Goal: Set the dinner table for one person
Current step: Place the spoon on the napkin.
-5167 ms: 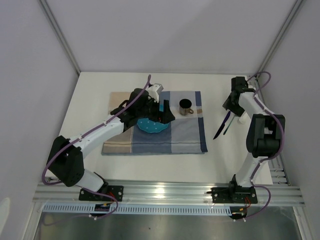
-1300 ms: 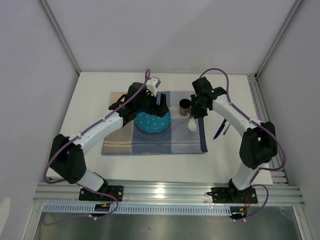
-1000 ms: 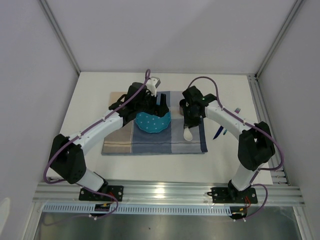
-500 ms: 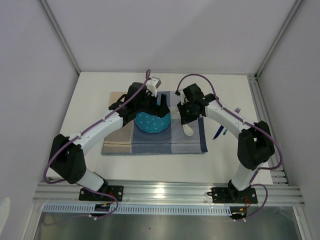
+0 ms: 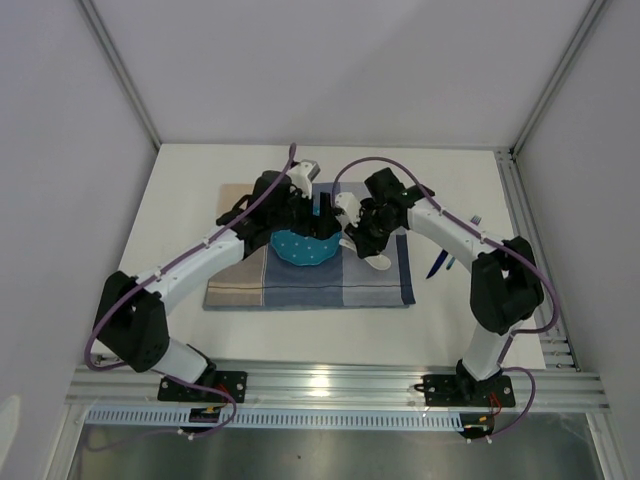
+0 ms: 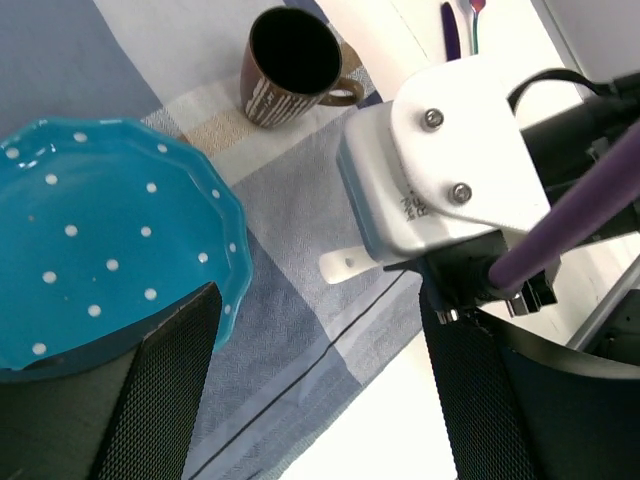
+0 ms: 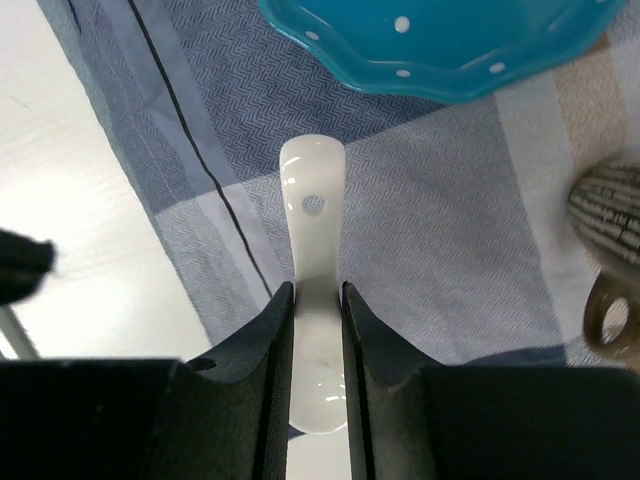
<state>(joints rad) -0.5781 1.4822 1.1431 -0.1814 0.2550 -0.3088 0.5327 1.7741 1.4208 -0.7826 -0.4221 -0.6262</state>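
Observation:
My right gripper is near the white spoon's handle (image 5: 347,244) slanting toward the plate, so I'll open, back off and approach the white spoon's bowl from the knife's side.
A blue polka-dot plate (image 5: 303,250) (image 6: 100,240) (image 7: 440,40) lies on the checked placemat (image 5: 300,285) (image 7: 440,250) on the dinner table (image 5: 180,190). My left gripper (image 5: 320,218) (image 6: 320,390) stands open at the plate's right rim, one finger over its edge and only cloth between the fingers. My right gripper (image 5: 360,240) (image 7: 316,292) is shut on a white ceramic spoon (image 5: 376,263) (image 7: 315,210), held low over the placemat just right of the plate. A brown mug (image 6: 290,55) (image 7: 610,210) stands behind; the right arm hides it in the top view.
A dark knife (image 5: 436,263) (image 6: 450,15) and another utensil (image 5: 452,262) lie on the white table right of the placemat. Both wrists crowd together over the placemat's middle. Aluminium rails (image 5: 520,200) edge the table, and walls close it in.
My right arm has carried the spoon left across the placemat, close to the plate and the left gripper, and its wrist has turned. The left arm has barely moved.

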